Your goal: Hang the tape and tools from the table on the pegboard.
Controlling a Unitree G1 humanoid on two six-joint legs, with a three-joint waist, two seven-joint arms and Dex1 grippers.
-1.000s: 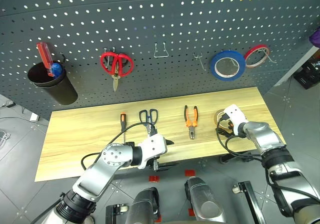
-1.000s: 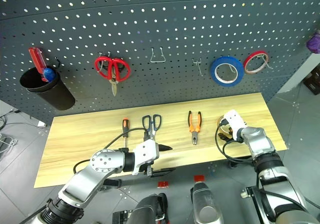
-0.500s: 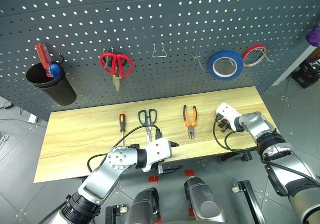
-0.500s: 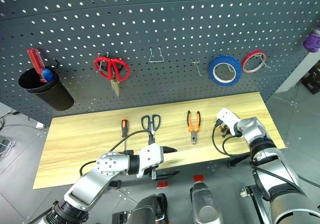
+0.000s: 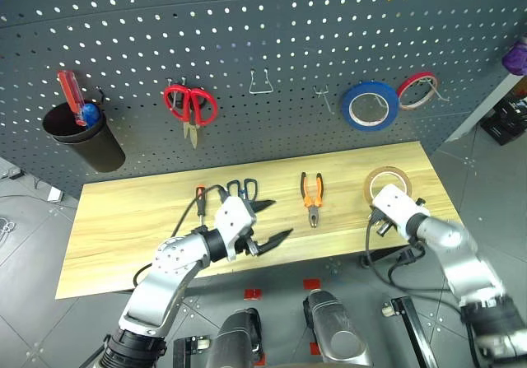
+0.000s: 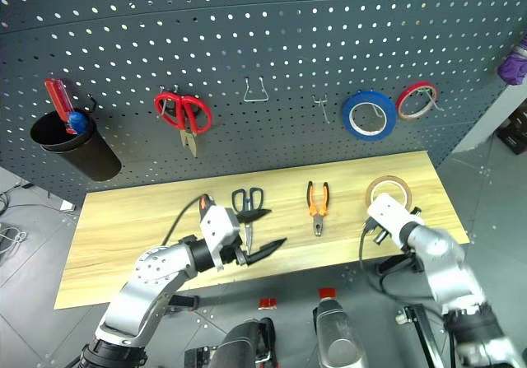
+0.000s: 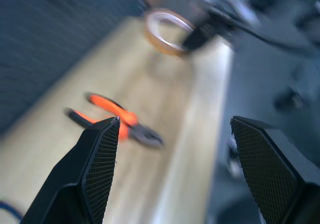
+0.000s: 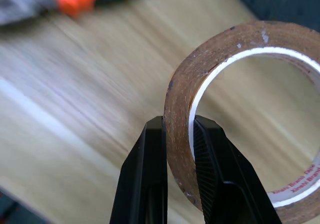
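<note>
The robot's right gripper is pinching only the tape's near rim (image 8: pixel 178 102), so it should continue to move the tape's open hole onto the free hook (image 5: pixel 324 97) by the blue roll and let go there.
The tape (image 8: pixel 176 96), a thin tan ring, is pinched at its near rim by my right gripper (image 8: pixel 180 123), which is shut on it over the right end of the table (image 5: pixel 123 220). From the head, the tape (image 5: pixel 388 176) shows just beyond that gripper (image 5: pixel 387 193). My left gripper (image 5: pixel 276 221) is open and holds nothing, near the table's front edge, just right of the dark-blue-handled scissors (image 5: pixel 244 189). The orange-and-black screwdriver (image 5: pixel 198 198) lies left of the scissors and the pliers (image 5: pixel 312 196) lie mid-table. The pegboard (image 5: pixel 288 30) rises behind.
On the pegboard hang red scissors (image 5: pixel 190 105), a blue roll (image 5: pixel 372 105) and a red roll (image 5: pixel 418 90). A black cup (image 5: pixel 82 137) at the left holds a red-handled screwdriver (image 5: pixel 71 92). Two bare hooks (image 5: pixel 263 83) (image 5: pixel 328 100) sit between the red scissors and the blue roll.
My right gripper has shut on the tape and drawn back toward the front edge, lifting it. My left gripper has risen a little higher over the table by the scissors.
</note>
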